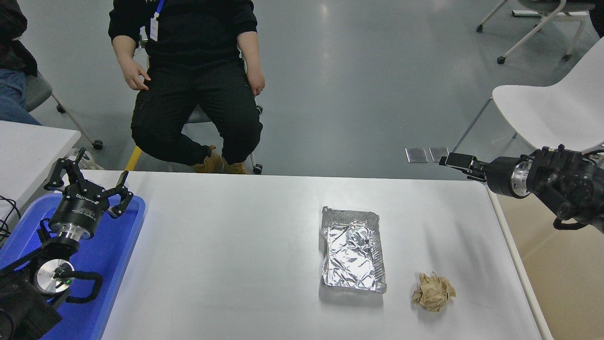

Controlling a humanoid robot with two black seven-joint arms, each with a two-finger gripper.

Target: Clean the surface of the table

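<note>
The straight front edge (354,288) is keeping itself up above a shadow, so I expect the silver foil bag (354,249) to stay spread out as I lift it by its edge.
The table surface (236,245) is a wide white tabletop. A crumpled foil pouch (353,250) lies on it right of the middle. A crumpled brown paper ball (433,293) lies near the front right, just right of the foil pouch. My right gripper (457,166) comes in from the right edge, points left and hovers above the table's far right corner, open and empty, well behind the paper ball. My left gripper (89,189) is parked open over the blue tray at the lower left.
A blue plastic tray (113,255) sits on the table's left end. A person (188,71) sits on a chair beyond the far edge. A smaller white table (28,146) stands at the left, a white chair (547,113) and a beige surface (561,283) at the right.
</note>
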